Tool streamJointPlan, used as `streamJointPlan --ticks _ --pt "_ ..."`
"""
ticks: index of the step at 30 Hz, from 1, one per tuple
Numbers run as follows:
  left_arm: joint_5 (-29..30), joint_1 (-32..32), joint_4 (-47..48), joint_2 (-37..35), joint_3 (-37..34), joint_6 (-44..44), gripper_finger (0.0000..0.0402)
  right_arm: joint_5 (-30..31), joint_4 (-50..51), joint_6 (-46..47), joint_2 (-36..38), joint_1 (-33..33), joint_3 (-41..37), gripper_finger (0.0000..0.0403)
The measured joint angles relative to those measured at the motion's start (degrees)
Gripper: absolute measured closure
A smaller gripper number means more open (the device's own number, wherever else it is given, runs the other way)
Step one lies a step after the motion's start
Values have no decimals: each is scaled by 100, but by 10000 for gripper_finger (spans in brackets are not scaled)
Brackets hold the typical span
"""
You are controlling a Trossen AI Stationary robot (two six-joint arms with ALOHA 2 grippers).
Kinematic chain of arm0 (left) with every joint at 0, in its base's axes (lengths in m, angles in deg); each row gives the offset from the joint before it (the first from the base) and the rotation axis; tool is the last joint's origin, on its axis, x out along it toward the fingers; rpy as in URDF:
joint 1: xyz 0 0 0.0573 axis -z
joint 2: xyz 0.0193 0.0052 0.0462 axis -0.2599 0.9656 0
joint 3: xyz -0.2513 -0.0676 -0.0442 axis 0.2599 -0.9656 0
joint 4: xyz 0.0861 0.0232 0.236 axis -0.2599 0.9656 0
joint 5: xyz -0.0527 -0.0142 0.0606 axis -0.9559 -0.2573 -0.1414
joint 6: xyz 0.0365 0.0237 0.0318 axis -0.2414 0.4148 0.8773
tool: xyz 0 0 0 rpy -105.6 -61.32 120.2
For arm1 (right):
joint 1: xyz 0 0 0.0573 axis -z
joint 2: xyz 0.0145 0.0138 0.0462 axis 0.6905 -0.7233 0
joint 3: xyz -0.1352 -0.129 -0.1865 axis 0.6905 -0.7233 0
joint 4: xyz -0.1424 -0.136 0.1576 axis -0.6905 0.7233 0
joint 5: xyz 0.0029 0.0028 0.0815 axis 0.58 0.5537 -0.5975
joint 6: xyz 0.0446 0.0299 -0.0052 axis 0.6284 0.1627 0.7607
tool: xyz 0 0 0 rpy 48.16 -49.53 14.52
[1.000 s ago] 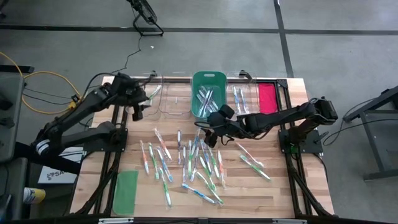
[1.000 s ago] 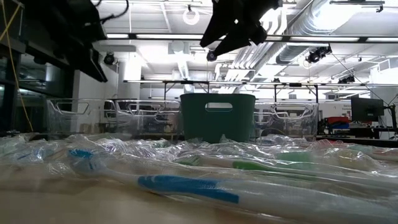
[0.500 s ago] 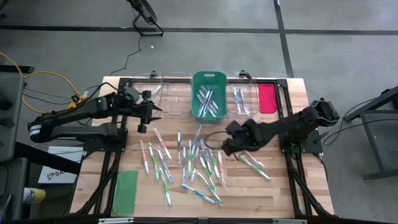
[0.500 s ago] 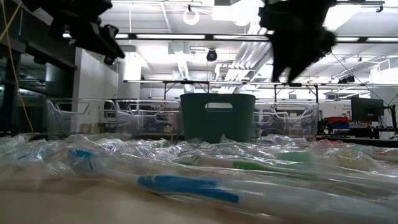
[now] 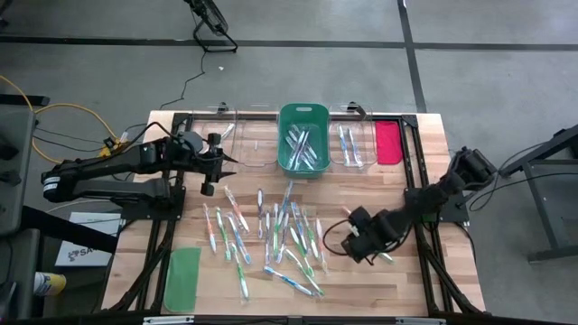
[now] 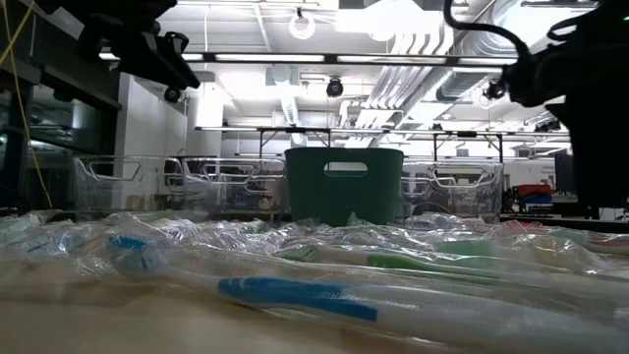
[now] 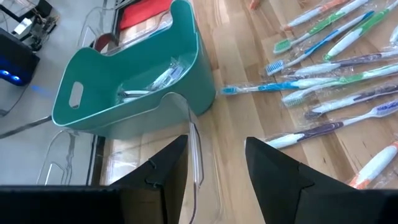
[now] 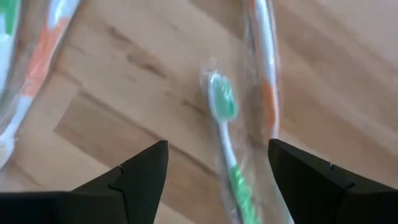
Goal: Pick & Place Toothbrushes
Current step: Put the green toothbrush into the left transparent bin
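Note:
The green toothbrush is on the other side of the pile from my left gripper's clear bins. My right gripper should therefore pick it up and pass it to my left gripper.
Several wrapped toothbrushes lie flat and scattered on the wooden table; more lie in the green bin and in the clear bin to its right. My right gripper hangs open, pointing down over the right edge of the pile. In its wrist view a green toothbrush lies on the wood below the open fingers, with an orange one beside it. My left gripper is open with nothing between its fingers, raised at the near side of the left clear bins.
A red-pink lid lies at the far right and a green lid near the front left corner. The row of bins lines the far edge. Bare wood is free at the near right.
My right gripper has swung from the near side of the green bin toward the table's near right, come down and tipped to point down over the toothbrushes there. My left gripper has moved from over the far left clear bin toward the near edge and has stayed open.

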Motion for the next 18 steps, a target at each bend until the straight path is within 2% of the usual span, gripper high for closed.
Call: streamJointPlan --ticks 12,15,18 --pt "7 -2 -41 0 -132 120 245 -124 -427 167 -461 -238 -153 134" --pt "15 -4 -89 0 -261 120 245 -198 -417 154 -600 -238 -153 150" --pt "17 -4 -113 1 -367 120 245 -253 -441 107 -682 -238 -145 185"
